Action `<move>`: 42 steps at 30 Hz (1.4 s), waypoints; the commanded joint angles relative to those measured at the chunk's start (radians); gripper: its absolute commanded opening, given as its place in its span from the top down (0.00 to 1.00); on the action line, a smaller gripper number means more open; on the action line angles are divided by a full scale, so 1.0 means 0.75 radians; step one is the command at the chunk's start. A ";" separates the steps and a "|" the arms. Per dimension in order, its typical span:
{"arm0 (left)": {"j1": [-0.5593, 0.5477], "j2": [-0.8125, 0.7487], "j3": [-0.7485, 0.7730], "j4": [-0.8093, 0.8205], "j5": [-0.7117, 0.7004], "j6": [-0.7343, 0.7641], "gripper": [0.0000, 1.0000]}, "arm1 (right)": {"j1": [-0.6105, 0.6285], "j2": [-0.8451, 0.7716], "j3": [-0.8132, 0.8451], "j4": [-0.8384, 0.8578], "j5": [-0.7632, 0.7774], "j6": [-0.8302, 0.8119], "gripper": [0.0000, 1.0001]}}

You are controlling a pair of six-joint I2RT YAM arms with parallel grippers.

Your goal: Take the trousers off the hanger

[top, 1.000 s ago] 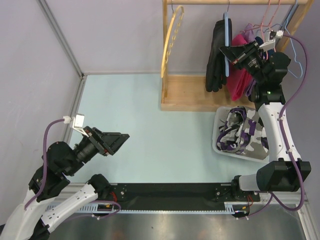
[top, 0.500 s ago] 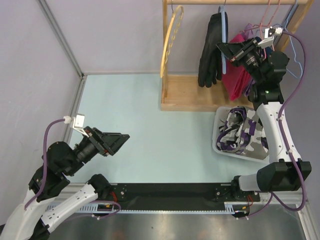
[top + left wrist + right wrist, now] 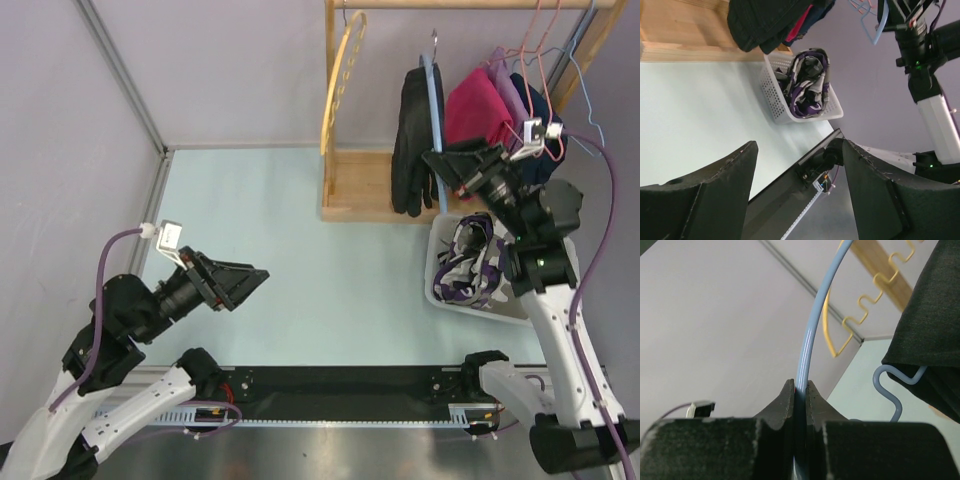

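Note:
I can see that the light blue hanger's bar (image 3: 433, 100) above my right gripper is free of cloth, so my left gripper should go on moving toward that bar (image 3: 436, 120) and close there.
Black trousers (image 3: 411, 140) hang folded over a light blue hanger (image 3: 434, 110), off the wooden rail and in front of the rack. My right gripper (image 3: 440, 165) is shut on the hanger's lower part; in the right wrist view its jaws pinch the blue hanger (image 3: 807, 345) with the trousers (image 3: 930, 320) at the right. My left gripper (image 3: 255, 280) is open and empty, low at the left above the table. The left wrist view shows its fingers (image 3: 715, 195) spread wide, with the trousers (image 3: 767, 22) far off at the top.
A wooden rack (image 3: 375, 195) holds a yellow hanger (image 3: 340, 80) and pink and dark garments (image 3: 490, 100) on hangers. A white basket (image 3: 440, 270) of purple and grey clothes sits below my right arm. Grey walls close off the left and back.
My right gripper has pulled the blue hanger with the trousers toward me, off the rail. My left gripper has shifted slightly to the right.

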 commanded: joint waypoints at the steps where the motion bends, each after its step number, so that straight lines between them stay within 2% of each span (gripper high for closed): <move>1: 0.006 0.090 0.055 0.119 0.143 0.036 0.26 | 0.103 -0.227 -0.079 0.212 0.105 -0.116 1.00; 9: 0.004 0.223 0.044 0.380 0.410 -0.060 0.28 | 0.365 -0.609 -0.375 0.110 0.309 -0.092 1.00; 13: 0.002 0.289 0.024 0.512 0.537 -0.164 0.32 | 0.425 -0.762 -0.496 0.053 0.379 -0.067 1.00; 15: -0.017 0.322 0.008 0.567 0.540 -0.195 0.32 | 0.433 -0.803 -0.543 0.040 0.379 -0.046 1.00; 23: -0.289 0.461 -0.017 0.682 0.237 -0.248 0.30 | 0.439 -0.985 -0.740 0.052 0.383 0.078 1.00; 29: -0.420 0.628 0.050 0.788 0.063 -0.251 0.30 | 0.437 -1.063 -0.799 0.081 0.373 0.140 1.00; 36: -0.475 0.902 0.198 0.931 0.004 -0.193 0.31 | 0.433 -1.080 -0.785 0.036 0.338 0.150 1.00; 42: -0.483 1.050 0.280 1.048 -0.058 -0.163 0.32 | 0.431 -1.098 -0.793 0.007 0.324 0.148 1.00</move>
